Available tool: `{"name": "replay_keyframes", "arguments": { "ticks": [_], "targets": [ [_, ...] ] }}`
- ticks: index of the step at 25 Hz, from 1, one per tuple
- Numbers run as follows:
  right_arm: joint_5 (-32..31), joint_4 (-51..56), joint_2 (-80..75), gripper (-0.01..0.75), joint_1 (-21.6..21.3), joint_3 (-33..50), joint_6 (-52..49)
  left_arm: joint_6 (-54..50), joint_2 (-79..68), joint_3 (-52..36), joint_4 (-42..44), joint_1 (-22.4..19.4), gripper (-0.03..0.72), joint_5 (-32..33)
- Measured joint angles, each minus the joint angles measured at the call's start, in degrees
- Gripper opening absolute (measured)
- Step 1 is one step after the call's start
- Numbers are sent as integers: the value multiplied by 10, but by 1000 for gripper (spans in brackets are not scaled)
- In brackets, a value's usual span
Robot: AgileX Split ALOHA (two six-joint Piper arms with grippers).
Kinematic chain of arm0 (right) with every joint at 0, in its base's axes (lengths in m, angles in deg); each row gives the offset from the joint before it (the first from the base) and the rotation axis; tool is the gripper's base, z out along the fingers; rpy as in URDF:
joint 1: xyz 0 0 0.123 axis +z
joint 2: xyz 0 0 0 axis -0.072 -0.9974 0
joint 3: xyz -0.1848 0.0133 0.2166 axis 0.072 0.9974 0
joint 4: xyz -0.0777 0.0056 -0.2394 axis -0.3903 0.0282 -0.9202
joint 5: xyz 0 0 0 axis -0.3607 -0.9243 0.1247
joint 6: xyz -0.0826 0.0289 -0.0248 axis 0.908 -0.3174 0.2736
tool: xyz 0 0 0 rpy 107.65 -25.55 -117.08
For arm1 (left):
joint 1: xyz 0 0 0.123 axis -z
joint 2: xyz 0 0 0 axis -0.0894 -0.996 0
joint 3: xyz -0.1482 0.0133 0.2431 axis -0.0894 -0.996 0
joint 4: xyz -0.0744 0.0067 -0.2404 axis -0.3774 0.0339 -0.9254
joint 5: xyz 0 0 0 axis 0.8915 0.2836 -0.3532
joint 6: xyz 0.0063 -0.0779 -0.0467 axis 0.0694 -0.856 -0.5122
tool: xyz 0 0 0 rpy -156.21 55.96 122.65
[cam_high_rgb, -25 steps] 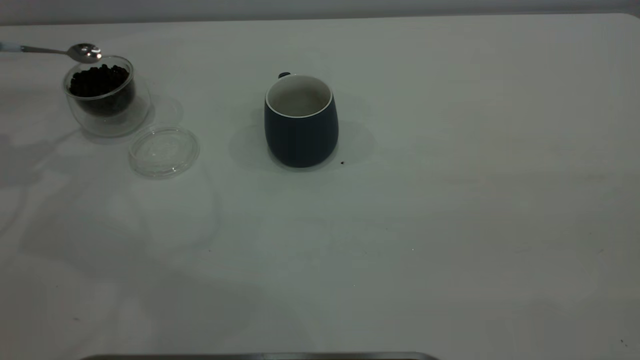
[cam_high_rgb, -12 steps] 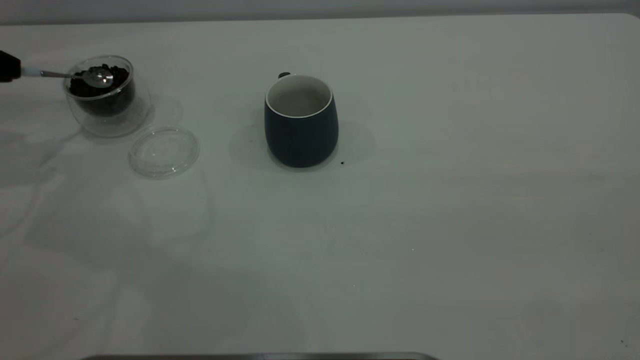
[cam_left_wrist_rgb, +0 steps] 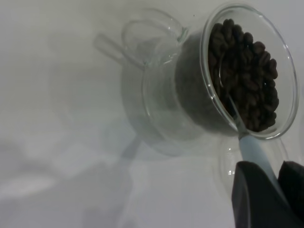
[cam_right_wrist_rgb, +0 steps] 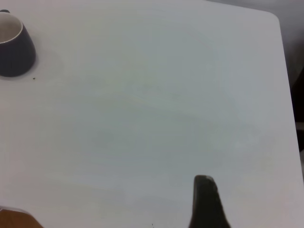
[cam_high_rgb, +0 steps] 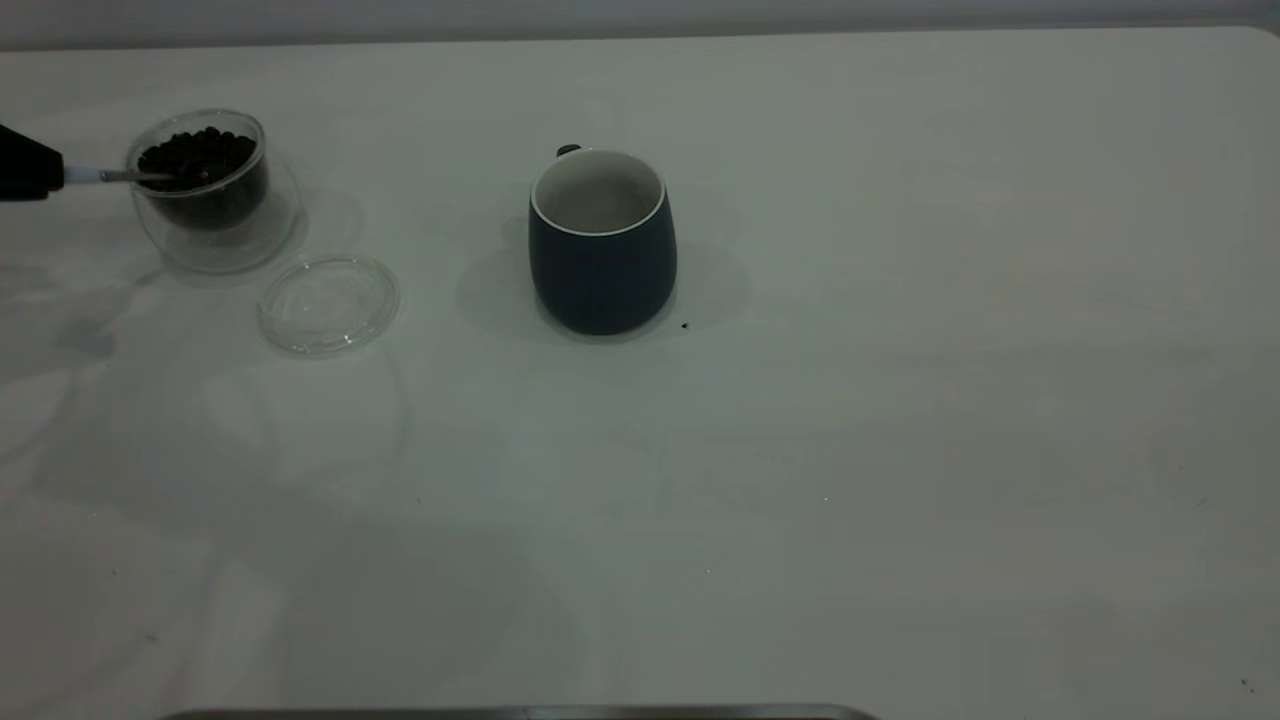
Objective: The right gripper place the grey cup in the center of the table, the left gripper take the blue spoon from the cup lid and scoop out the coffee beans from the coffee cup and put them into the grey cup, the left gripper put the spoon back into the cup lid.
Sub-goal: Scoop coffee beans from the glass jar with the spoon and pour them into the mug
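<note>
The blue spoon's bowl (cam_left_wrist_rgb: 229, 92) tips down into the coffee beans, and the spoon's neck (cam_left_wrist_rgb: 240, 127) is against the coffee cup's rim. My left gripper should make the spoon's bowl level before it lifts the spoon out.
The coffee cup (cam_high_rgb: 215, 225) stands at the far left of the table (cam_high_rgb: 900, 400), full of coffee beans (cam_high_rgb: 200, 155). My left gripper (cam_high_rgb: 35, 168) sits at the left edge, shut on the pale handle of the blue spoon (cam_high_rgb: 120, 176). The spoon's bowl is dug into the beans. The left wrist view shows the handle (cam_left_wrist_rgb: 254, 152) between the jaws of the gripper (cam_left_wrist_rgb: 270, 178) and the beans (cam_left_wrist_rgb: 247, 76). The cup lid (cam_high_rgb: 328, 303) lies empty in front of the glass cup. The grey cup (cam_high_rgb: 602, 260) stands mid-table, upright, nothing visible inside.
A single stray bean (cam_high_rgb: 684, 325) lies by the grey cup's base. My right gripper (cam_right_wrist_rgb: 205, 202) is out of the exterior view, parked over bare table far from the grey cup (cam_right_wrist_rgb: 14, 52). A dark edge (cam_high_rgb: 520, 713) runs along the table's front.
The left gripper has come in from the left edge. The spoon has dropped from above the glass cup's rim and its bowl has sunk into the beans.
</note>
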Motion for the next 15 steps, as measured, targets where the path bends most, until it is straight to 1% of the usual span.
{"name": "replay_keyframes", "arguments": {
  "ticks": [10, 15],
  "targets": [
    [0, 0, 0, 461, 0, 0, 0, -99, 0, 0, -10, -2, 130, 15],
    [0, 0, 0, 461, 0, 0, 0, -152, 0, 0, -10, -35, 130, 46]
  ]
}}
